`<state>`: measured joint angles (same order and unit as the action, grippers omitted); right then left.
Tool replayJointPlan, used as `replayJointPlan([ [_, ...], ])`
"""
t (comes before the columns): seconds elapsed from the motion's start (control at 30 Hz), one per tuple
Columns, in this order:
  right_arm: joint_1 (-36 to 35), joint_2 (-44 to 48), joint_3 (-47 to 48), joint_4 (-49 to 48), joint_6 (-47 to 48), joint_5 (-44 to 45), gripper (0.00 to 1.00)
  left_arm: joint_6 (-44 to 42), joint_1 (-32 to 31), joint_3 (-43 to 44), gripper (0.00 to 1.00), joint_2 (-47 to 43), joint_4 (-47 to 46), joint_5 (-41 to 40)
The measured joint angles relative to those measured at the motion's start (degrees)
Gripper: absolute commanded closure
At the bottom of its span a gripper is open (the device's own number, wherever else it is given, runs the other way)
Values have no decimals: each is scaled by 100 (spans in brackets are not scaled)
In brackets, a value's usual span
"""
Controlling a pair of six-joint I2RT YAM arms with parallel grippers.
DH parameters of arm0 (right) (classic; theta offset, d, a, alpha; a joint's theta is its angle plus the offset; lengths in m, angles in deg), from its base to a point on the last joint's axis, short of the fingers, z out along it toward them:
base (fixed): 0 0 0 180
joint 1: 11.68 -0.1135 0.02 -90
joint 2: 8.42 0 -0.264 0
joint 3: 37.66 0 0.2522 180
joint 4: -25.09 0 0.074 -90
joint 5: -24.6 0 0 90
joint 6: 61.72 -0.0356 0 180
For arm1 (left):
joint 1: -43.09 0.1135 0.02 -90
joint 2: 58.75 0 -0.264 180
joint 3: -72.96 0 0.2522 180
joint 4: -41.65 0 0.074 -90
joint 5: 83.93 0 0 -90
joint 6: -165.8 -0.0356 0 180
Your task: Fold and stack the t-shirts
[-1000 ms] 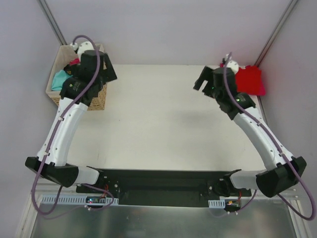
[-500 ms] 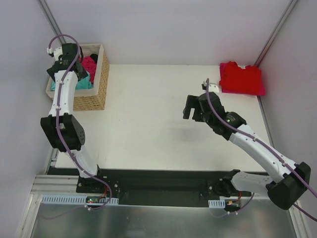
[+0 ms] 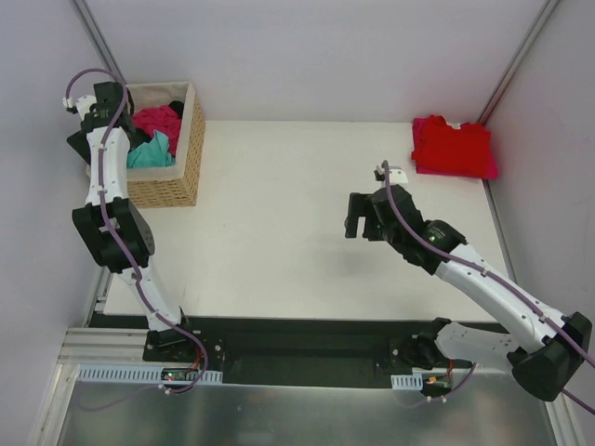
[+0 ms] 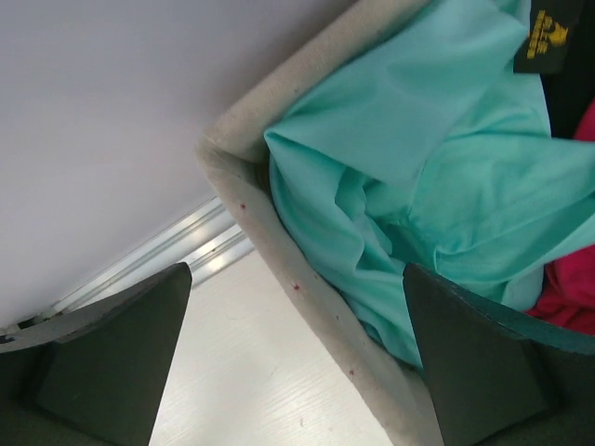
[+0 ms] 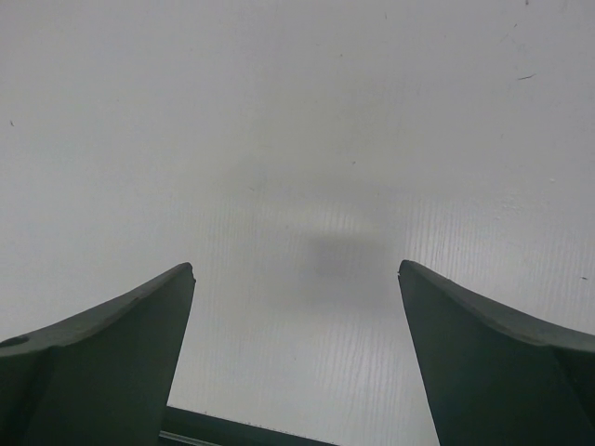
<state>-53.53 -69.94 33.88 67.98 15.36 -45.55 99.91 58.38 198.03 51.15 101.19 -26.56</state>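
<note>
I should keep moving my left gripper inside the basket rim until its fingers are on both sides of the teal t-shirt's top fold [image 4: 372, 125], because that fold lies clear of the magenta t-shirt.
A crumpled teal t-shirt [image 3: 149, 151] [image 4: 437, 158] lies in a wicker basket [image 3: 186, 172] at the table's far left, next to a magenta t-shirt [image 3: 160, 119] [image 4: 572, 302]. My left gripper [image 3: 84, 137] [image 4: 296, 269] hangs open over the basket's left corner rim [image 4: 279, 269], one finger outside and one above the teal cloth, holding nothing. A folded red t-shirt [image 3: 454, 147] lies at the far right corner. My right gripper [image 3: 356, 216] [image 5: 296, 266] is open above bare table right of centre, well away from the red shirt.
The basket's wicker wall faces the table's middle. A metal rail [image 4: 177, 251] runs along the table edge outside the basket. Walls and slanted poles [image 3: 516, 60] close in the back. A black label [image 4: 544, 42] shows on a black cloth beside the teal shirt.
The left arm swung from over the basket to above its left corner rim, elbow drawn in. The right arm pulled back from the red shirt toward the table's middle. Both grippers stayed open.
</note>
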Motion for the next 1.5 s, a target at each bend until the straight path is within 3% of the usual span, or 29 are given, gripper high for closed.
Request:
replayJointPlan([
  [0.6, -321, -901, 7, 28, 35, 151, 4, -118, 293, 1484, 4, 1637, -356, 713],
  [0.63, -334, -988, 9, 28, 35, 149, 4, -122, 293, 1534, 10, 1683, -376, 715],
  [0.67, -350, -1093, 17, 28, 37, 144, 4, -125, 293, 1591, 29, 1735, -393, 715],
  [0.77, -402, -1353, 52, 31, 37, 129, 4, -140, 308, 1725, 57, 1908, -461, 715],
  [0.87, -446, -1495, 103, 31, 37, 127, 4, -175, 345, 1851, 58, 2129, -492, 717],
  [0.9, -450, -1517, 109, 26, 37, 127, 4, -188, 358, 1873, 65, 2214, -498, 717],
  [0.97, -457, -1532, 116, 28, 37, 129, 4, -179, 393, 1875, 100, 2352, -501, 728],
  [1.27, -494, -1598, 210, 31, 35, 131, 4, -103, 424, 1727, 100, 2544, -544, 723],
  [1.5, -737, -1578, 210, 33, 15, 195, 4, -129, 219, 1423, 100, 1873, -570, 1303],
])
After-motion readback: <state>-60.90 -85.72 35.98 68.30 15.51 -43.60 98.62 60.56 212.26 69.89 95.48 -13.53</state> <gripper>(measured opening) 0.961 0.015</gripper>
